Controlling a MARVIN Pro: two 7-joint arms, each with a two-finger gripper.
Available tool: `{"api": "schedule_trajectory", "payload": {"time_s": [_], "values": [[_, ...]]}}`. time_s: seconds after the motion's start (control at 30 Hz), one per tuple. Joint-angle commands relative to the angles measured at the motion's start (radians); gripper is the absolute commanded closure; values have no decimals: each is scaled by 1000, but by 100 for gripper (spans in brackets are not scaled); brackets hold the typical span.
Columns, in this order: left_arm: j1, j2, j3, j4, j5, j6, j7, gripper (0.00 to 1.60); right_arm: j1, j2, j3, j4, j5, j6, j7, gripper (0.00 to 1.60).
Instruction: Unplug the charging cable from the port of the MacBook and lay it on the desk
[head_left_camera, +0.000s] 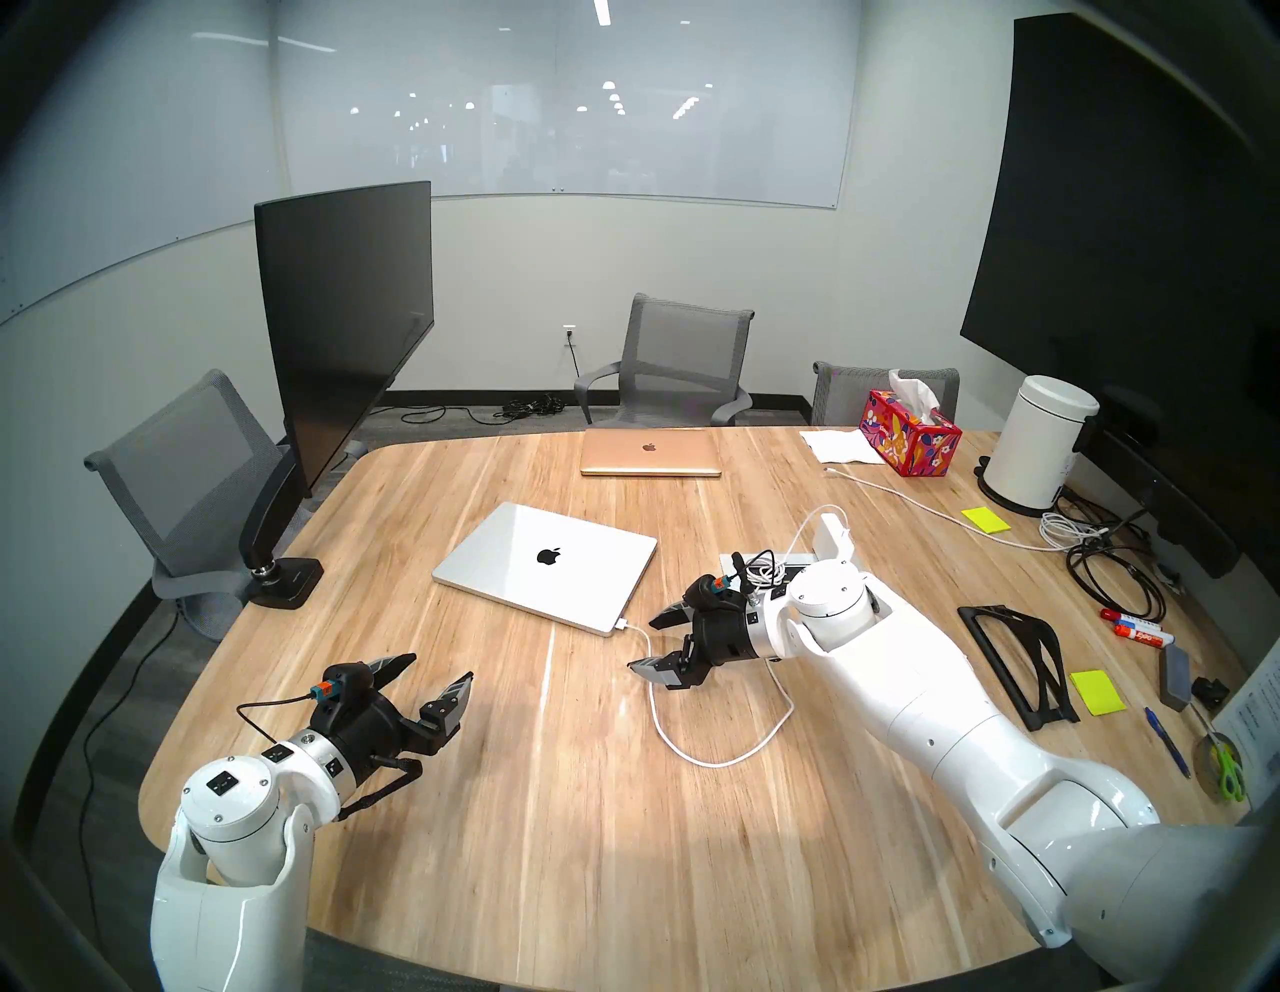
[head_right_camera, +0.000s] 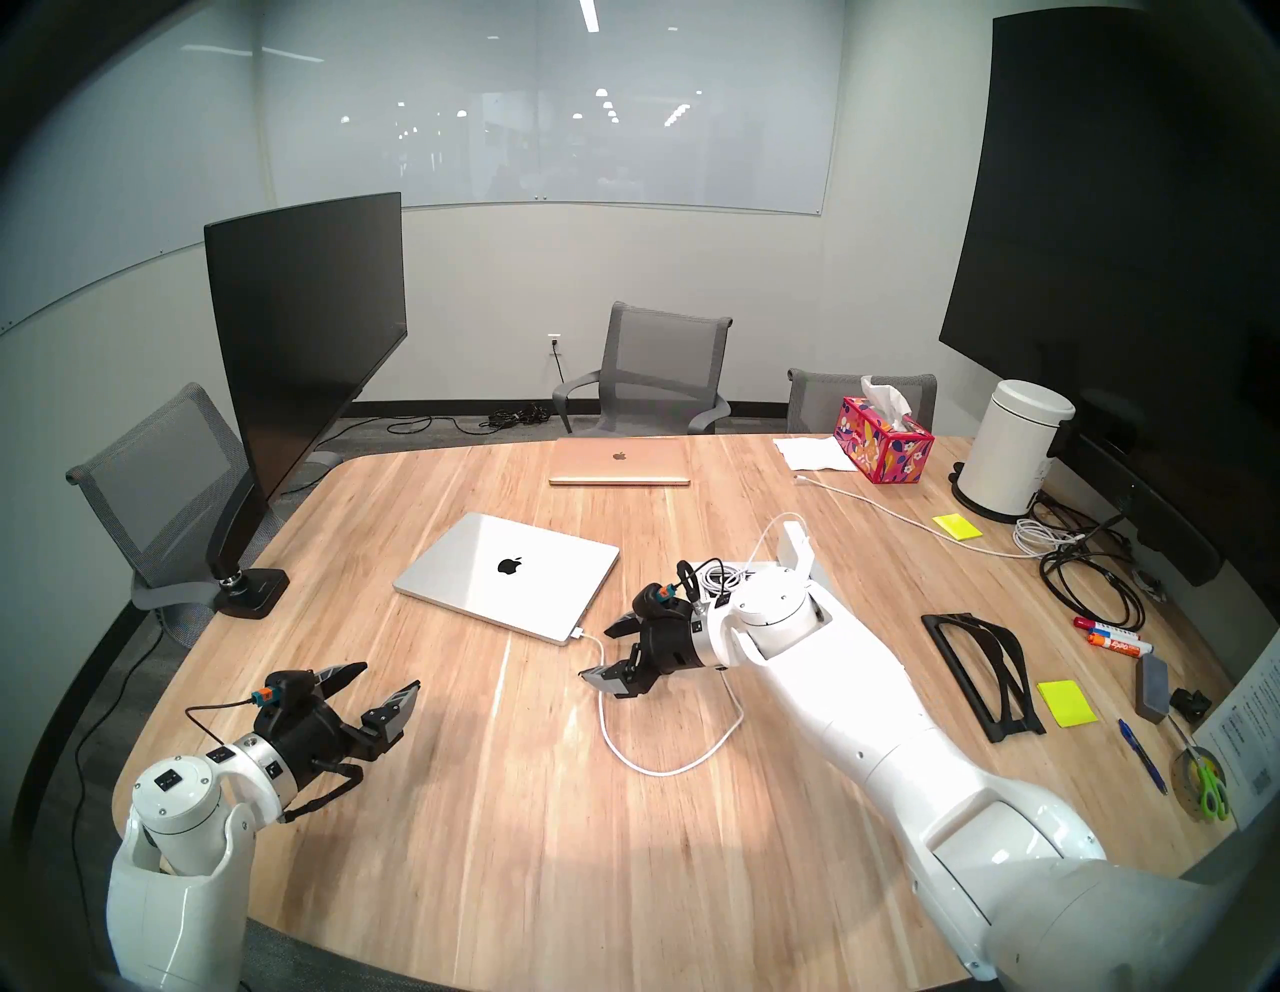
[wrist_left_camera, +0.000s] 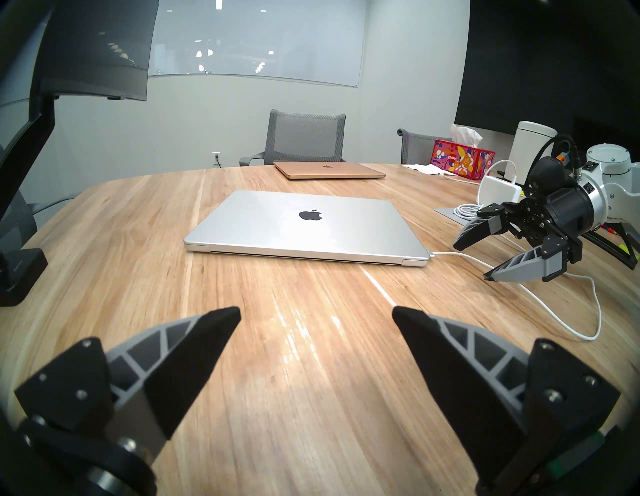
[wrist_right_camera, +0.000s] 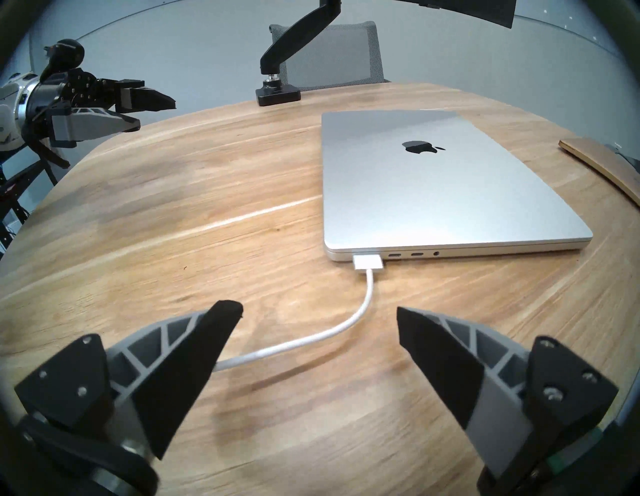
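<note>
When I pull the cable, the plug (head_left_camera: 622, 625) should come straight off and leave the MacBook in place: the plug's wide flat head (wrist_right_camera: 367, 262) sits against the MacBook's side edge.
The silver MacBook (head_left_camera: 547, 564) (wrist_right_camera: 446, 187) lies closed on the light-wood desk (head_left_camera: 554, 831). The thin white charging cable (head_left_camera: 699, 758) (wrist_right_camera: 311, 339) has its flat plug (wrist_right_camera: 367, 262) seated in the laptop's side port at the near right corner. From there it loops over the desk to a white power brick (head_left_camera: 833, 537). My right gripper (head_left_camera: 644, 644) (wrist_right_camera: 318, 311) is open and hovers just short of the plug, the cable running between its fingers without touching them. My left gripper (head_left_camera: 436, 668) (wrist_left_camera: 317, 313) is open and empty, raised over the desk left of the laptop.
A gold laptop (head_left_camera: 650, 452) lies at the far edge. A monitor on an arm (head_left_camera: 343, 325) stands at the left. Tissue box (head_left_camera: 909, 435), white canister (head_left_camera: 1039, 447), black cable bundle (head_left_camera: 1115, 575), black stand (head_left_camera: 1015, 661), markers, sticky notes and scissors crowd the right side.
</note>
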Motion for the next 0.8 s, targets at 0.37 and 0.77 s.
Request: {"api": "schedule_trajectory", "payload": {"time_s": [0.37,0.77], "values": [[-1,2,-1,-15,2,0,1,0,40,-28,-1,21,-37,-10,-19,0],[-1,2,-2,-15,2,0,1,0,49,-44,5,47,-47,-22,-29,19]]}}
